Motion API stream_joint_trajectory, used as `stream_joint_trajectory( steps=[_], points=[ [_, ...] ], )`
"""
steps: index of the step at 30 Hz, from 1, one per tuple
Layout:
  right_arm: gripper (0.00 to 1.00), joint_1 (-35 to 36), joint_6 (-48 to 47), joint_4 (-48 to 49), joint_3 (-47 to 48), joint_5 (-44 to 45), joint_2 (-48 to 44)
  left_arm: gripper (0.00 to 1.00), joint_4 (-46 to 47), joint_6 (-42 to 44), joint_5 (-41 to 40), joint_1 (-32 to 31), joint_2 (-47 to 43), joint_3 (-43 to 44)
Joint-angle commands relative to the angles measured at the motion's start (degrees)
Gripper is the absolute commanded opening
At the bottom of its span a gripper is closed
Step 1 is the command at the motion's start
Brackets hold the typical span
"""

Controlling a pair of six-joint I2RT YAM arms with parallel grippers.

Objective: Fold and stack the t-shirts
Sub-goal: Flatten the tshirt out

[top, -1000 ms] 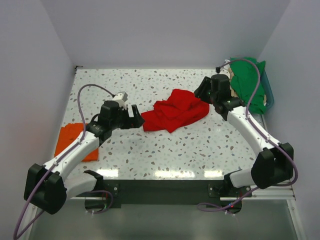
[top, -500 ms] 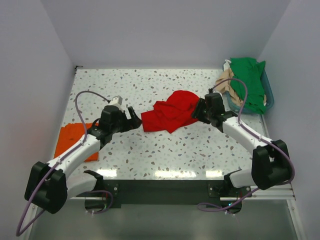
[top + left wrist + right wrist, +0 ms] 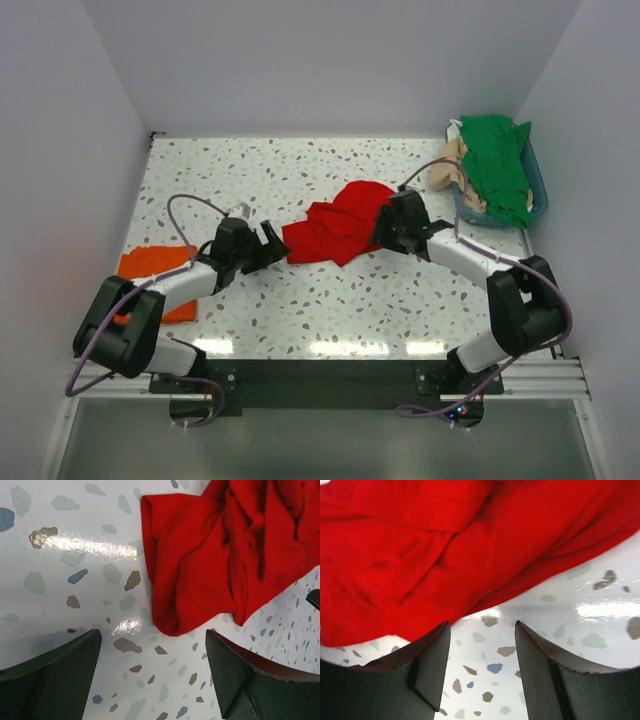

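Observation:
I expect the red t-shirt to spread wide but stay bunched at the back when I pull, because layers lie folded over each other in it.
A crumpled bright red t-shirt lies in the middle of the speckled table. It fills the upper right of the left wrist view and the top of the right wrist view. My left gripper is open, low over the table just short of the shirt's left edge. My right gripper is open at the shirt's right edge, low over the table, holding nothing. A folded orange t-shirt lies at the left. Green and tan t-shirts hang over the basket at the back right.
The teal plastic basket stands at the back right corner against the right wall. Walls close in the table at the left, back and right. Bare speckled table lies in front of the red shirt.
My right gripper has come down and left from near the basket to the red shirt's right edge. My left arm has lowered, its gripper staying at the shirt's left edge.

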Motion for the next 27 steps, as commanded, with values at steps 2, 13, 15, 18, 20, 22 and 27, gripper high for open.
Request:
stream_joint_trajectory(
  steps=[2, 13, 15, 18, 20, 22, 27],
  points=[
    [0.58, 5.49, -0.98, 1.4, 5.11, 5.32, 1.3, 0.89, 7.02, -2.54, -1.78, -2.59, 8.28, 3.94],
    [0.58, 14.9, -6.16, -3.78, 22.33, 14.2, 14.21, 0.67, 2.89, -2.62, -10.14, -7.35, 18.5, 12.3],
    [0.58, 15.86, -6.87, -4.49, 25.13, 16.92, 17.11, 0.6, 2.28, -2.71, -10.15, -7.44, 19.29, 13.17],
    [0.59, 16.65, -8.18, -6.68, 28.13, 19.83, 20.63, 0.46, 1.84, -2.71, -10.24, -7.44, 20.52, 14.05],
    [0.6, 17.27, -9.33, -7.21, 29.01, 20.8, 22.13, 0.36, 1.57, -2.98, -10.06, -7.44, 20.88, 14.32],
    [0.61, 17.53, -10.29, -8.87, 30.95, 20.97, 24.76, 0.22, 1.13, -2.98, -10.06, -7.44, 20.97, 14.93],
    [0.58, 18.15, -10.91, -12.57, 33.41, 25.71, 28.11, 0.01, -1.15, -3.15, -10.5, -7.44, 20.7, 16.34]
  ],
)
